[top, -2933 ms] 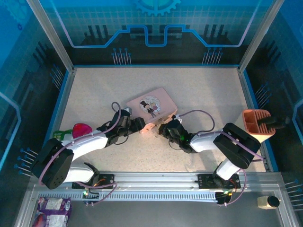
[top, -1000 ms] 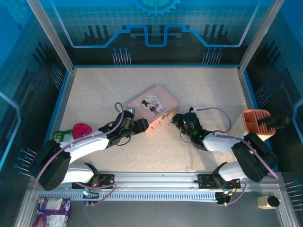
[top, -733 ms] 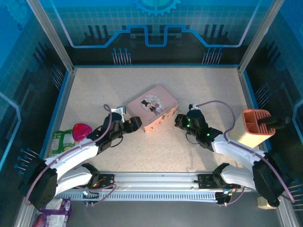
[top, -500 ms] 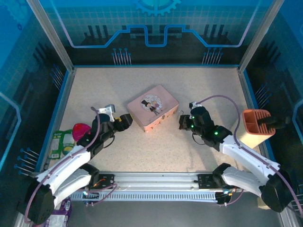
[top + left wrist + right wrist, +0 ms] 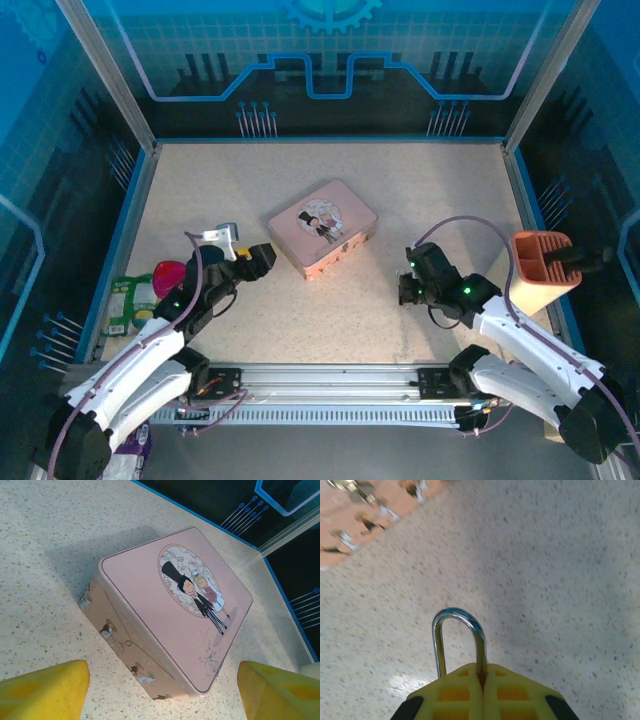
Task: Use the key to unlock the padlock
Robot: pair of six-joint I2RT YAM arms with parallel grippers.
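Note:
The silver shackle [image 5: 459, 612] hangs free of the pink tin above clear speckled table [image 5: 402, 325], so my right gripper should next lower the padlock until it rests there, then open.
In the right wrist view the padlock's silver shackle [image 5: 459, 630] sticks out past my right gripper [image 5: 481, 672], which is shut on the shackle; the padlock's brass body is hidden behind the yellow fingers [image 5: 450, 695]. The right gripper [image 5: 405, 290] hangs over bare table, to the right of the pink tin [image 5: 322, 227]. My left gripper [image 5: 262, 258] is open and holds nothing, just left of the tin. In the left wrist view the tin [image 5: 175, 605] lies ahead of the spread left gripper [image 5: 162, 692]. The key is out of view.
An orange slotted holder [image 5: 540, 268] stands at the right edge. A red object [image 5: 168, 275] and a green packet [image 5: 127, 300] lie at the left edge. Blue-rimmed walls [image 5: 325, 140] close in the speckled table [image 5: 330, 320].
Both arms have pulled back from the tin's front corner. The right gripper has moved right and towards the near edge with the padlock in it. The left gripper has drawn back to the left.

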